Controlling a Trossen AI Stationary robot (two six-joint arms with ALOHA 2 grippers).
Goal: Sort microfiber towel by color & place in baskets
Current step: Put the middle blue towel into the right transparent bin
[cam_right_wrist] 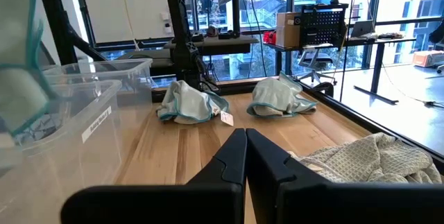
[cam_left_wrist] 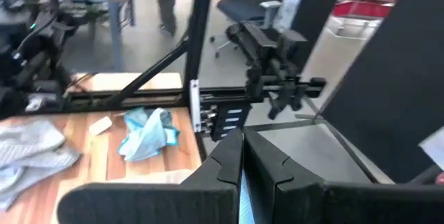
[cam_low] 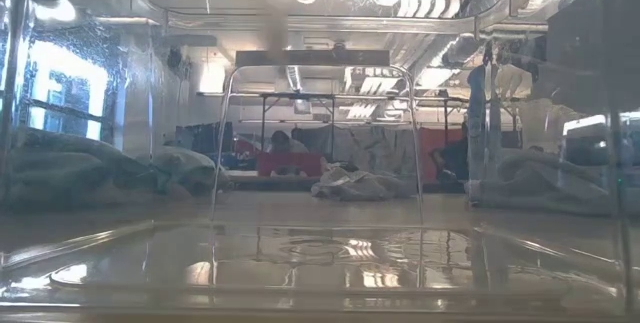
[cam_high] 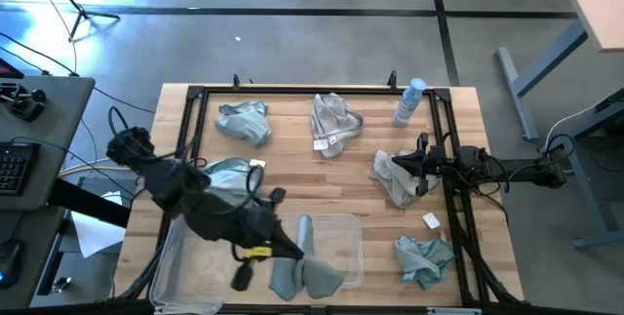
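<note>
My left gripper has the pale teal towel [cam_high: 306,268] hanging over the open see-through basket, so it should keep going down toward the basket's bottom [cam_high: 334,241] until the towel settles, then let go.
My left gripper [cam_high: 291,248] is shut on a pale teal towel [cam_high: 304,272] above the near end of a see-through basket [cam_high: 355,247]. A second basket [cam_high: 175,266] stands to its left, at the table's near left corner. My right gripper [cam_high: 398,166] is shut and hovers at the grey-beige towel [cam_high: 395,182] on the table's right side; in the right wrist view that towel [cam_right_wrist: 374,158] lies beside the fingers. Other towels lie loose on the wood: a teal one [cam_high: 244,121], a grey-beige one [cam_high: 335,122] and another teal one [cam_high: 423,259]. My left gripper pinches the teal towel between its two fingers. Only a sliver of teal cloth [cam_left_wrist: 241,207] shows between them, so the part held cannot be told. The towel [cam_right_wrist: 21,71] hangs slack below the gripper over the basket; whether its lower end touches the basket is unclear.
A pale blue bottle [cam_high: 409,101] stands near the far right corner. One more teal towel [cam_high: 232,173] lies under my left arm. A black frame [cam_high: 312,90] borders the table. A small white tag [cam_high: 431,220] lies on the wood at the right.
</note>
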